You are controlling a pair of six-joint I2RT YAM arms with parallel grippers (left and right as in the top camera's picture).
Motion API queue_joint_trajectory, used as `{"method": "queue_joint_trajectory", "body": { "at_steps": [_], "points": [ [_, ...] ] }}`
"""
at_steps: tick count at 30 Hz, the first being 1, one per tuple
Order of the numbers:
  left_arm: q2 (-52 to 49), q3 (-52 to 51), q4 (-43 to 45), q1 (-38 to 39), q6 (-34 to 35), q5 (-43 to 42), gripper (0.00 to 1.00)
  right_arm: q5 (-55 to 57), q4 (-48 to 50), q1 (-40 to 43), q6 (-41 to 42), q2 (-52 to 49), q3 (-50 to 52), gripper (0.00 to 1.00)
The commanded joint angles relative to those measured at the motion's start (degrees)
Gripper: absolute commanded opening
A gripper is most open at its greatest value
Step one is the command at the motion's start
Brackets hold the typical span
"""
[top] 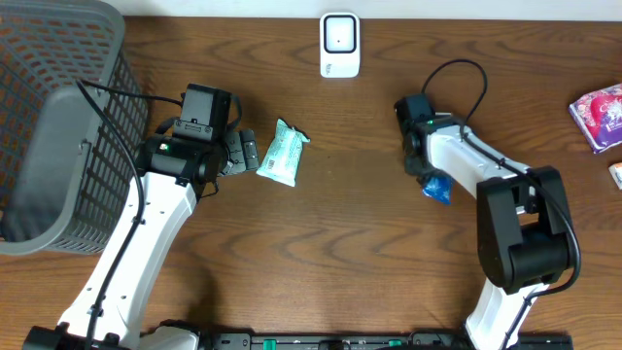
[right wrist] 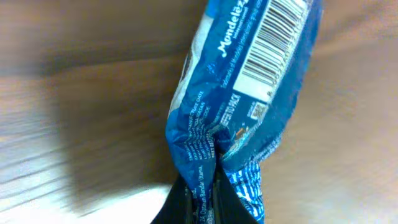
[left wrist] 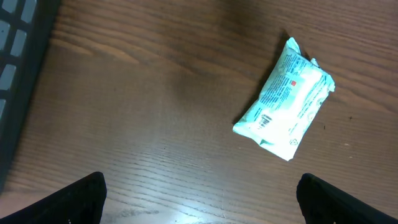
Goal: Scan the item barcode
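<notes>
The blue packet's white barcode point(right wrist: 273, 46) points up toward my right gripper's wrist, so my right gripper should put the packet down with the barcode facing down and grip the packet's middle point(right wrist: 249, 84) again before scanning.
My right gripper point(right wrist: 202, 186) is shut on the crimped end of a blue snack packet point(right wrist: 249, 93), whose white barcode point(right wrist: 277, 43) faces the right wrist camera. In the overhead view the packet point(top: 436, 187) shows under the right gripper point(top: 428, 175), right of the table's middle. A white scanner point(top: 339, 44) stands at the far edge, centre. My left gripper point(top: 248, 154) is open beside a pale green wipes pack point(top: 282, 154). In the left wrist view the pack point(left wrist: 286, 99) lies ahead of the wide-apart fingers point(left wrist: 81, 199), apart from them.
A grey mesh basket point(top: 49, 146) fills the left side; its wall point(left wrist: 12, 62) edges the left wrist view. A pink packet point(top: 601, 115) lies at the far right edge of the wooden table point(top: 330, 243).
</notes>
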State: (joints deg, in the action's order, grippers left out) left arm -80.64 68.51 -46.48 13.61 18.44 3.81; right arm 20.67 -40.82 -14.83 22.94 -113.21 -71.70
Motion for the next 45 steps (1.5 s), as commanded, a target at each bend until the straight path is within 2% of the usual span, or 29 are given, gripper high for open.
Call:
{"method": "queue_joint_trajectory", "body": {
  "at_steps": [1,5,10,16,21,26,29,31,37,45],
  "points": [
    [-0.3,0.4,-0.2,-0.2,0.7,0.7,0.98,-21.6,-0.6,0.3,-4.9,-0.8,-5.2,0.01],
    [-0.3,0.4,-0.2,-0.2,0.7,0.7,0.98,-45.2,1.7,2.2,-7.1,-0.8,-7.6,0.01],
    [-0.3,0.4,-0.2,-0.2,0.7,0.7,0.98,-61.7,4.2,4.2,-7.4,-0.8,-7.6,0.01],
    [-0.3,0.4,-0.2,-0.2,0.7,0.7,0.98,-69.8,8.9,6.1,-6.7,-0.8,-4.0,0.01],
    [-0.3,0.4,-0.2,-0.2,0.7,0.7,0.98,-76.7,17.6,12.3,-1.2,-0.8,4.1,0.01],
    [-0.3,0.4,-0.2,-0.2,0.7,0.7,0.98,-75.7,16.4,19.6,-3.1,-0.8,7.2,0.01],
    [-0.3,0.4,-0.2,-0.2,0.7,0.7,0.98,-71.3,13.2,23.6,-3.7,-0.8,6.8,0.03],
    [-0.3,0.4,-0.2,-0.2,0.7,0.7,0.98,-67.3,10.3,25.6,-3.7,-0.7,5.7,0.19],
    [-0.3,0.4,-0.2,-0.2,0.7,0.7,0.98,-55.1,-2.5,27.5,-8.4,-0.5,-2.9,0.43],
    [-0.3,0.4,-0.2,-0.2,0.7,0.7,0.98,-47.5,-15.5,23.4,-15.0,-0.5,-14.6,0.44]
  ]
}}
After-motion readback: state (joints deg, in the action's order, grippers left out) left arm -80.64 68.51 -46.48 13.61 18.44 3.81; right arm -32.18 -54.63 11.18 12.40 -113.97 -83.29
